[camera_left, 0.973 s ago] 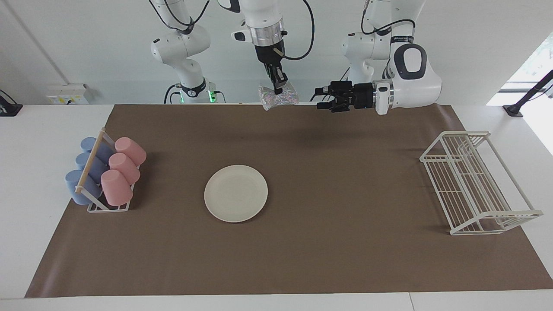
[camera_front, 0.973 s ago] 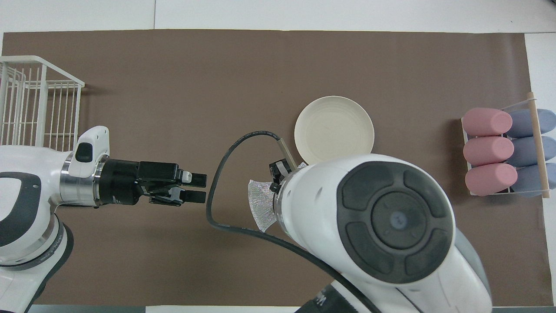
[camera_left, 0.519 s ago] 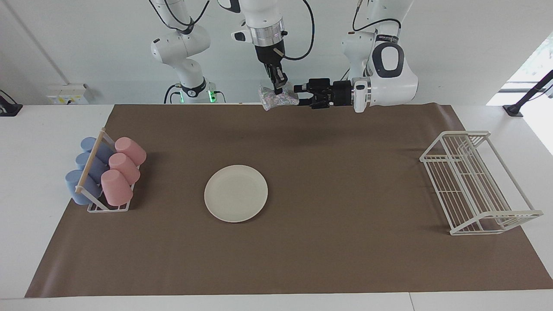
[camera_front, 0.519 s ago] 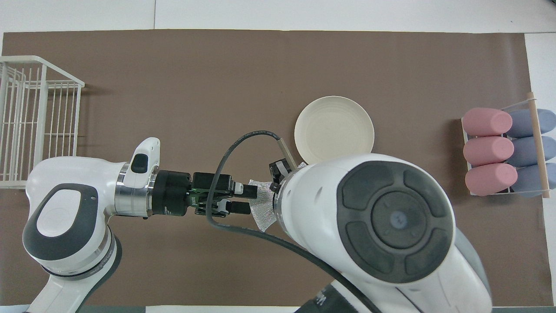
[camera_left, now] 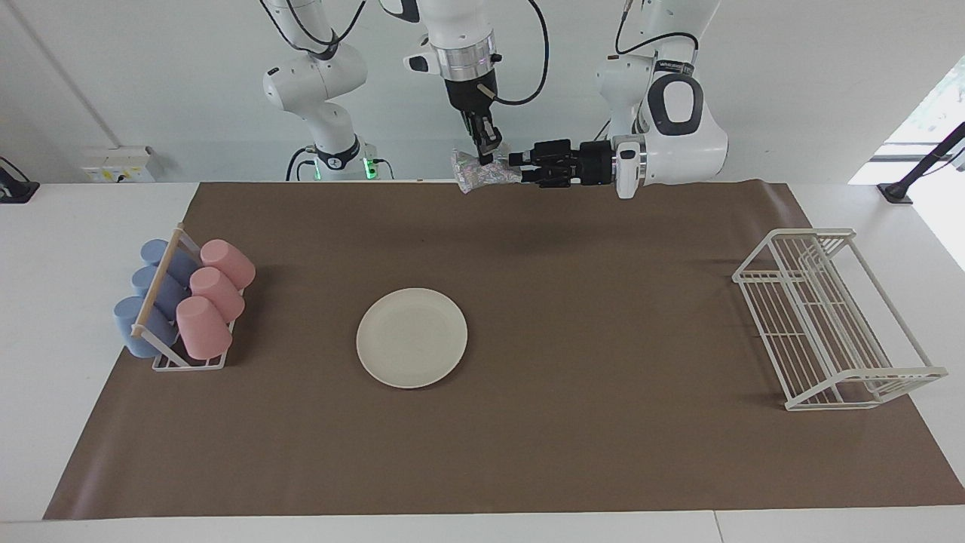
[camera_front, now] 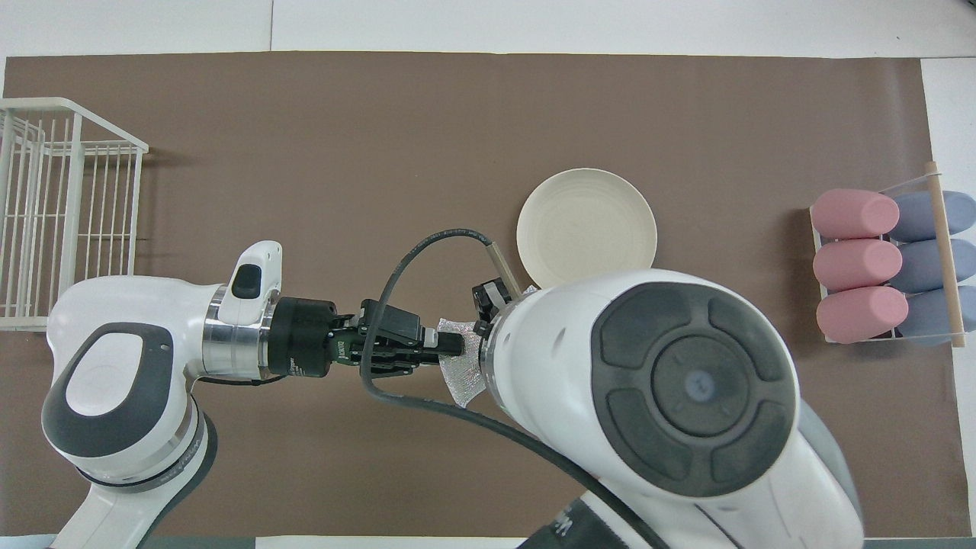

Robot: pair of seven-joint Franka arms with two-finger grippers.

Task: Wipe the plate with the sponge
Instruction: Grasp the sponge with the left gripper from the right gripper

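Note:
The sponge (camera_left: pixel 477 172) is held by both grippers, so next my right gripper opens and moves away before my left gripper takes the sponge to the white dish rack (camera_left: pixel 807 280).
The cream-white plate (camera_left: pixel 412 338) lies flat on the brown mat, toward the right arm's end of the table; it also shows in the overhead view (camera_front: pixel 587 226). The silver speckled sponge (camera_left: pixel 476 173) hangs in the air over the middle of the mat, also seen in the overhead view (camera_front: pixel 462 379). My right gripper (camera_left: pixel 488 153) points down and is shut on the sponge's top. My left gripper (camera_left: pixel 515 160) reaches in level from the side and is shut on the sponge's edge (camera_front: pixel 451 345). In the overhead view the right arm hides most of the sponge and its own gripper.
A rack of pink and blue cups (camera_left: pixel 185 302) stands at the right arm's end of the mat. A white wire dish rack (camera_left: pixel 829 317) stands at the left arm's end. The right arm's black cable (camera_front: pixel 381 305) loops over the left gripper.
My left arm swung in toward the sponge with open fingers, then closed them on the sponge's edge. The right gripper and the sponge stayed in place.

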